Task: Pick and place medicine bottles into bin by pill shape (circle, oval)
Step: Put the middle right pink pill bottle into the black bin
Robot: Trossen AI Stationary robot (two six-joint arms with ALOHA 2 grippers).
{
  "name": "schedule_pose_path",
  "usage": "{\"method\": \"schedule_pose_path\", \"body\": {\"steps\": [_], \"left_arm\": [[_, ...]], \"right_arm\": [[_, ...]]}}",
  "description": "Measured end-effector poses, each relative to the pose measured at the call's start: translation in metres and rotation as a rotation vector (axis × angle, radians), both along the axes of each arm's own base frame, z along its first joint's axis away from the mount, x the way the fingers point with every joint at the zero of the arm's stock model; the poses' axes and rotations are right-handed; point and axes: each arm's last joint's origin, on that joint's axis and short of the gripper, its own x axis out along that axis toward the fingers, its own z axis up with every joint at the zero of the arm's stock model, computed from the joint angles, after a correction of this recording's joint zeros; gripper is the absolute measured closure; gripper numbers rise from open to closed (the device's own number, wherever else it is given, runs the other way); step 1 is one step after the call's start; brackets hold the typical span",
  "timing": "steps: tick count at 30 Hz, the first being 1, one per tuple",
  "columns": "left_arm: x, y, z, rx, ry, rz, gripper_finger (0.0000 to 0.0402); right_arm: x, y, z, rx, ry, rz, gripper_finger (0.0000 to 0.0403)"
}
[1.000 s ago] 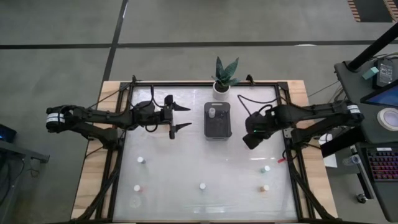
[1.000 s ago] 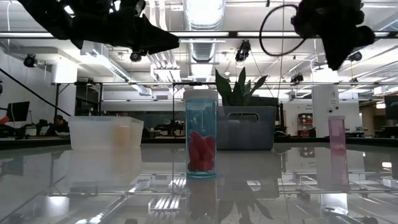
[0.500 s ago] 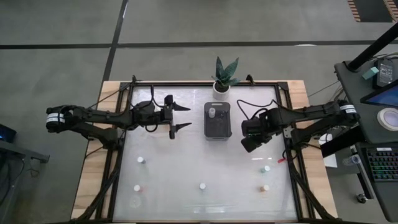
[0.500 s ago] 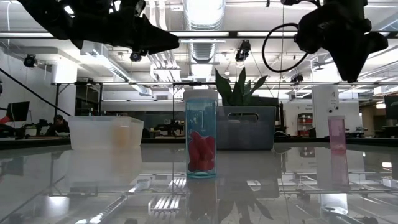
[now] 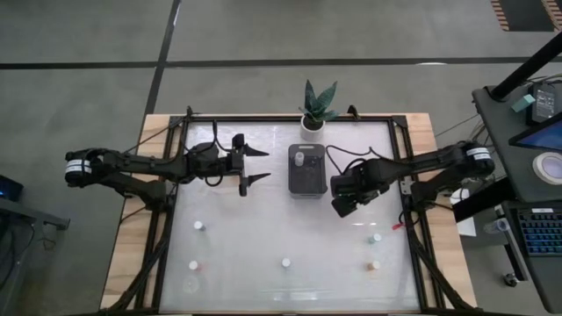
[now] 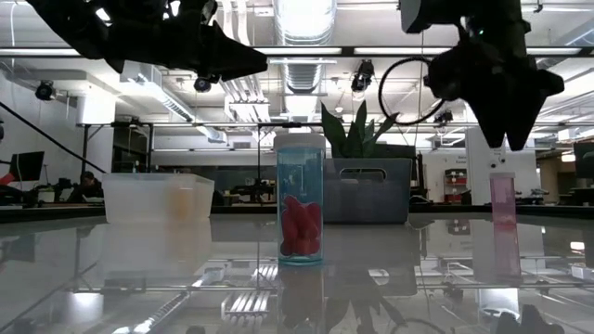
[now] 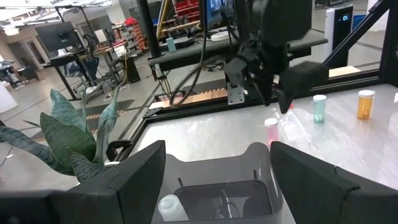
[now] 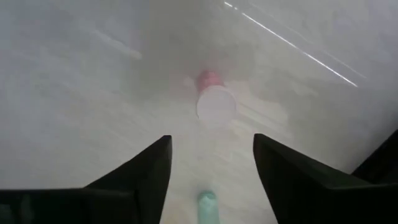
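The pink bottle point(image 6: 503, 218) is upright and free below the open fingers of the robot's right gripper, so the robot should keep lowering them until the bottle has its white cap point(image 8: 216, 104) between them, and then close them.
My right gripper point(image 5: 338, 204) points down, open, right of the dark bin point(image 5: 307, 180). Straight below its fingers point(image 8: 211, 140) a white-capped pink bottle point(image 8: 216, 104) stands upright on the table, untouched; it also shows in the low view point(image 6: 502, 199) and the left wrist view point(image 7: 270, 127). One white bottle point(image 5: 299, 159) lies in the bin. My left gripper point(image 5: 262, 164) hangs open and level, left of the bin. More medicine bottles stand near the front edge point(image 5: 285, 262), at the left point(image 5: 200, 225) and at the right point(image 5: 376, 237).
A potted plant point(image 5: 316, 110) stands at the far edge behind the bin. In the low view a bluish bottle with red pills point(image 6: 300, 199) stands in the middle, and a clear tub point(image 6: 158, 197) sits at the left. Greenish point(image 7: 319, 107) and orange point(image 7: 365, 102) bottles stand beyond the right gripper.
My right gripper has gone down and toward the table's left, closer to the bin, coming over the pink bottle. In the low view its fingers have gone from one point to standing apart: it has opened. The bottles have stayed put.
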Motion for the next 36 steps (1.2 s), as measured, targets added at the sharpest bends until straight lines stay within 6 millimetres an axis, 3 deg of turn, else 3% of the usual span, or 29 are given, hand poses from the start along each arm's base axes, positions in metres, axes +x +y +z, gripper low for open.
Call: {"method": "schedule_pose_path", "body": {"steps": [7, 24, 36], "left_arm": [[0.0, 0.0, 0.0, 0.0, 0.0, 0.0, 0.013], [0.0, 0.0, 0.0, 0.0, 0.0, 0.0, 0.013], [0.0, 0.0, 0.0, 0.0, 0.0, 0.0, 0.013]], "right_arm": [[0.007, 0.0, -0.015, -0.019, 0.067, 0.034, 0.0168], [0.008, -0.001, -0.036, -0.072, 0.063, 0.043, 0.0171], [0.009, -0.001, -0.037, -0.071, 0.05, 0.034, 0.0268]]}}
